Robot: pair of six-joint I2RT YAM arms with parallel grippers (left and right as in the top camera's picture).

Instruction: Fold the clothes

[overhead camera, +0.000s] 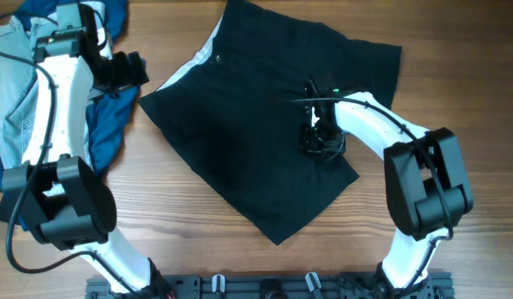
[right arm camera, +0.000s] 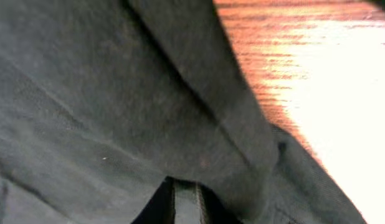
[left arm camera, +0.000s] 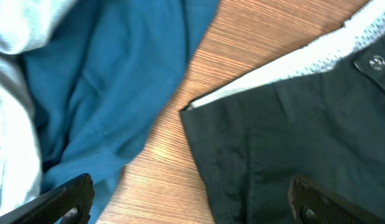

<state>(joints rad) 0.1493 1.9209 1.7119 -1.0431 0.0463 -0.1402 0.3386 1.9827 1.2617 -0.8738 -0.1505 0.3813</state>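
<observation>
I keep moving my left gripper toward the black shorts' waistband corner until its fingers close on it, as that corner lies clear of the blue garment.
Black shorts lie spread on the wooden table, white waistband lining at the upper left. My right gripper rests on the shorts near their right edge, shut on a pinch of the black fabric, which fills the right wrist view and covers the fingertips. My left gripper hovers open and empty at the shorts' left corner; the left wrist view shows its fingers straddling bare wood, with the shorts' corner and button to the right.
A blue garment and a light grey garment lie heaped at the table's left edge; they also show in the left wrist view, blue and grey. Bare wood lies in front.
</observation>
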